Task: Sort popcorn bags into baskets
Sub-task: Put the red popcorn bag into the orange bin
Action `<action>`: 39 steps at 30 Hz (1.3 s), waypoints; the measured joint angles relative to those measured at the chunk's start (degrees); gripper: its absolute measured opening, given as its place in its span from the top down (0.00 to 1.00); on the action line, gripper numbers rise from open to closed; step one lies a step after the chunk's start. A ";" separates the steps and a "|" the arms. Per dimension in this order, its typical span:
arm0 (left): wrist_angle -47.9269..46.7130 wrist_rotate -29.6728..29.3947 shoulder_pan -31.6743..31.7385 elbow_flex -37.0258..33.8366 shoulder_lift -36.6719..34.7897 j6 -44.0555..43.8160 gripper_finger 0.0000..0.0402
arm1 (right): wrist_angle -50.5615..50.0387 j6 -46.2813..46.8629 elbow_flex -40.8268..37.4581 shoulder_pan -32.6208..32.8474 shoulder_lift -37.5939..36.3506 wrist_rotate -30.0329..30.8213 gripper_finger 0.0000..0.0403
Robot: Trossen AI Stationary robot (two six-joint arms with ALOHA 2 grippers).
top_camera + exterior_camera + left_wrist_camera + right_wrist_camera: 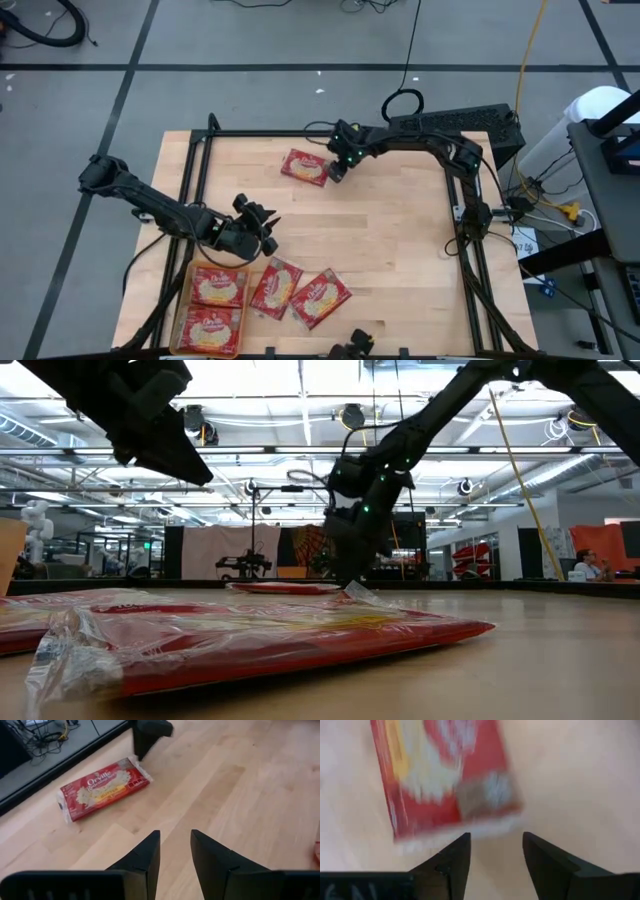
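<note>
My right gripper has yet to reach the lone bag's end, so it should move closer, pinch that end and pass the bag to my left gripper.
One red popcorn bag lies flat by itself near the table's far edge; it also shows in the left wrist view and, blurred, in the right wrist view. My right gripper is open and stands low just off that bag's right end, apart from it. Two more bags lie flat near the table's near edge. The orange tray holds two bags. My left gripper is open and hovers above bare wood, left of centre.
A black frame rail runs along the table's far edge, just behind the lone bag. Bare wood spreads over the table's middle and right. In the low view the near bags fill the foreground. Cables and a power strip lie beyond the far right corner.
</note>
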 joint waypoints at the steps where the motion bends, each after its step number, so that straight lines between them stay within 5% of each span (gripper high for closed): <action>1: 0.01 -0.02 0.02 0.00 0.00 0.47 0.72 | 1.06 0.17 0.12 -0.02 -0.34 0.93 0.56; 10: 0.52 -0.15 0.17 0.00 -0.02 0.49 0.72 | 7.83 2.16 0.13 -1.18 0.72 1.50 0.40; 18: 5.08 -0.22 0.17 0.00 -0.02 2.84 0.72 | 8.94 3.50 0.16 -1.77 1.55 -1.65 0.44; 25: 7.57 -0.15 -0.02 0.00 -0.02 3.88 0.72 | 8.82 3.62 0.16 0.32 3.45 -3.86 0.57; 33: 7.46 -0.02 -0.02 -0.01 -0.02 5.11 0.72 | 7.90 -0.92 0.20 2.17 3.40 -1.08 0.95; 39: 7.40 -0.06 0.17 -0.02 -0.02 5.74 0.72 | 4.98 -3.85 0.20 3.98 2.02 -2.73 0.99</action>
